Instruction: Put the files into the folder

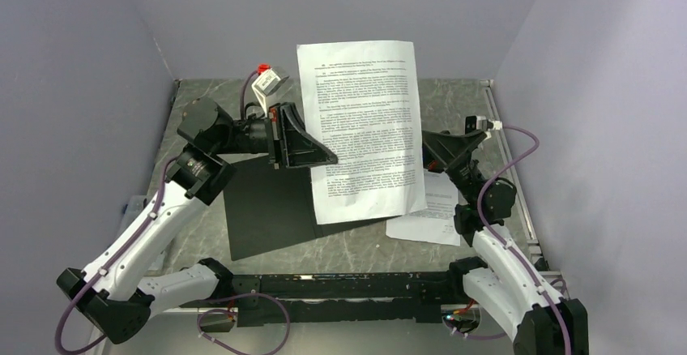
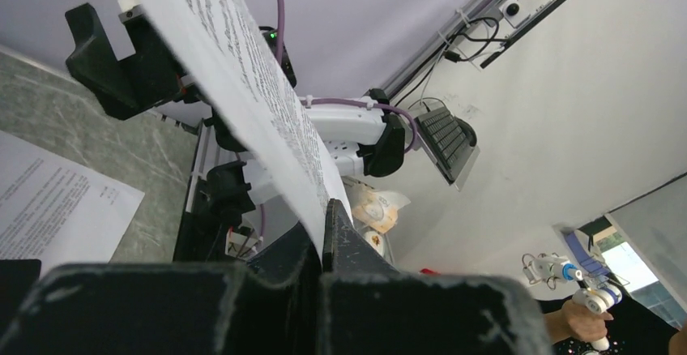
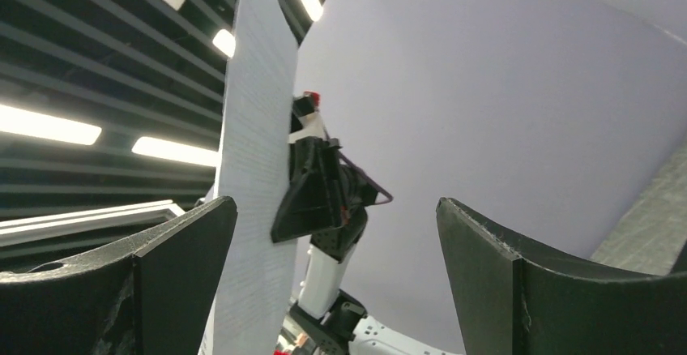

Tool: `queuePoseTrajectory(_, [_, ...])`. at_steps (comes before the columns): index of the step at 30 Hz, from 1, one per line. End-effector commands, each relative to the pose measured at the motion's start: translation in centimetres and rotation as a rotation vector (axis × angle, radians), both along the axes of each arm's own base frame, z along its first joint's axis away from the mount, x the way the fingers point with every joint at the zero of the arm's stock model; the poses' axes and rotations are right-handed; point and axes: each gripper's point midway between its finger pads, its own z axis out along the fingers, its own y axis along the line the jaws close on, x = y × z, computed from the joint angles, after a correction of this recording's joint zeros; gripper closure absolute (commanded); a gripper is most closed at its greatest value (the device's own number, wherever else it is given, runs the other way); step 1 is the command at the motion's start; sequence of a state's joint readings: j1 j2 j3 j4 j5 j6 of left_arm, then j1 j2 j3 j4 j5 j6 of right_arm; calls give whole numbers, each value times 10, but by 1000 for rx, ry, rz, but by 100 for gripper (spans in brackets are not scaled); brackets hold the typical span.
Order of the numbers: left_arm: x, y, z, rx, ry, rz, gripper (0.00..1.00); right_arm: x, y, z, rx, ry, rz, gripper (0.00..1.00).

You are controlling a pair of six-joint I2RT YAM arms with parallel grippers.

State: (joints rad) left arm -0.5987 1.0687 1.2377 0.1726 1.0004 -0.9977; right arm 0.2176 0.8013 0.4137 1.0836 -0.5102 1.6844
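Observation:
My left gripper holds the file sheet upright; my right gripper's open fingers should next go around the file sheet's loose edge (image 1: 418, 138) until they close.
My left gripper (image 1: 330, 159) is shut on the left edge of one file sheet (image 1: 364, 128), a white page of dense black text, and holds it upright above the table. In the left wrist view the sheet (image 2: 243, 87) runs edge-on into my closed fingertips (image 2: 344, 233). The folder (image 1: 263, 209) lies open and flat, black inside up, below and left of the held sheet. A second file sheet (image 1: 429, 217) lies on the table at the right and also shows in the left wrist view (image 2: 49, 201). My right gripper (image 1: 431, 154) is open and empty beside the sheet's right edge; in the right wrist view (image 3: 336, 209) the sheet (image 3: 255, 168) stands just inside its left finger.
Grey walls enclose the marble-patterned table (image 1: 454, 100) on three sides. A metal rail (image 1: 518, 185) runs along the right edge. A black bar (image 1: 348, 286) joins the arm bases at the near edge.

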Motion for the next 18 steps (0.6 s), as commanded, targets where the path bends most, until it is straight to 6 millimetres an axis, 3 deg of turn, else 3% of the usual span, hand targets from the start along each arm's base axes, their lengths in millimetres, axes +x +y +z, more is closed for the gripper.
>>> queuePoseTrajectory(1, [-6,3,0,-19,-68,-31,97,-29,-3,33,55,-141,64,1])
queuePoseTrajectory(18, [-7,3,-3,-9,-98,-44,97,-65,-12,67,134,-281,137,2])
